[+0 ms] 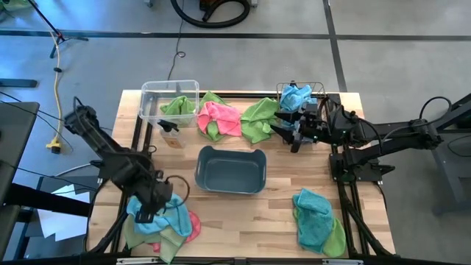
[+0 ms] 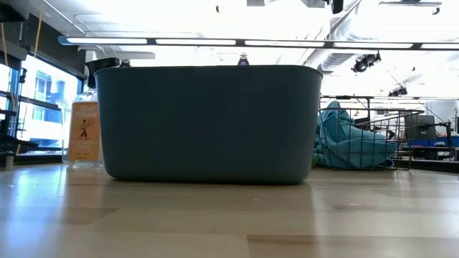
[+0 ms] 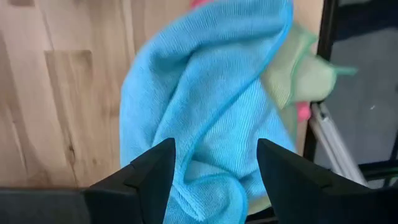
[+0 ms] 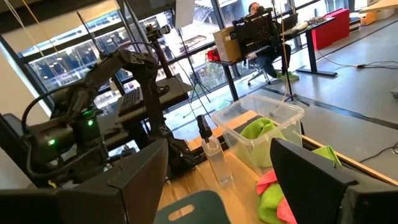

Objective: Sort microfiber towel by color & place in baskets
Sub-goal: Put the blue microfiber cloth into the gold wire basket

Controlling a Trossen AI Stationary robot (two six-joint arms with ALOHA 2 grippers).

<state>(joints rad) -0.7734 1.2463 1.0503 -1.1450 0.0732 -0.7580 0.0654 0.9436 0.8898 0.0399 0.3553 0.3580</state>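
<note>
The blue towel's edge (image 1: pixel 163 230) rests loosely over the green towel, so the blue towel will come off the pile by itself when I lift it.
My left gripper (image 1: pixel 152 212) (image 3: pixel 214 180) is open at the table's near left corner, pointing down over a pile of towels: a blue towel (image 3: pixel 205 99) on top of green (image 3: pixel 305 74) and pink ones. My right gripper (image 1: pixel 285 135) (image 4: pixel 217 180) is open and holds nothing, level just in front of the dark wire-mesh basket (image 1: pixel 313 92), which holds a blue towel (image 1: pixel 296 96) (image 2: pixel 351 140). The clear bin (image 1: pixel 151 99) holds a green towel (image 1: pixel 175 107). The grey-blue tub (image 1: pixel 230 171) (image 2: pixel 208 122) stands mid-table. My left gripper comes from above with its fingers (image 3: pixel 155 177) on either side of a raised fold of the blue towel (image 3: pixel 211 186). The towel lies on the pile. Whether the fingers touch it, I cannot tell.
A pink towel (image 1: pixel 221 119) and a green towel (image 1: pixel 259 119) lie between the clear bin and the wire basket. A blue and green pile (image 1: pixel 318 219) lies near the right front corner. A small bottle (image 1: pixel 171 132) (image 2: pixel 84 132) stands by the clear bin.
</note>
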